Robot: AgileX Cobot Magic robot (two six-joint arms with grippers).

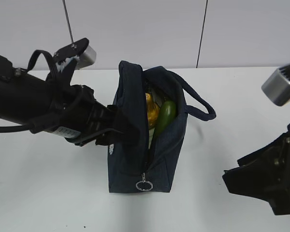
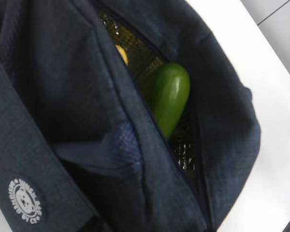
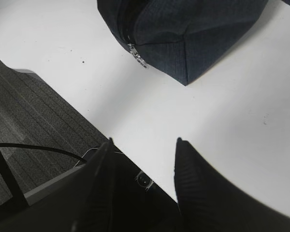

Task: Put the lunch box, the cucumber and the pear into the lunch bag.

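Note:
I expect the zipper to close over the cucumber when I pull toward the lunch bag's far end, because the ring pull (image 1: 144, 185) hangs where the lunch bag's open edges meet (image 1: 144, 171).
The dark navy lunch bag (image 1: 166, 145) stands open in the middle of the table. The yellow pear (image 1: 151, 112) and the green cucumber (image 1: 165, 116) stick up inside it. The cucumber (image 2: 170, 96) and a sliver of the pear (image 2: 122, 54) also show in the left wrist view, between the bag's walls (image 2: 63, 87). The lunch box is hidden. My left gripper (image 1: 117, 133) is at the bag's left wall and seems shut on its fabric; its fingers are hidden by cloth. My right gripper (image 3: 144, 141) is open and empty at the front right, apart from the bag (image 3: 193, 29).
The zipper's metal ring pull (image 1: 144, 185) hangs at the bag's front end and shows in the right wrist view (image 3: 137, 57). One strap handle (image 1: 203, 108) loops out to the right. The table's front edge (image 3: 87, 125) runs just under my right gripper.

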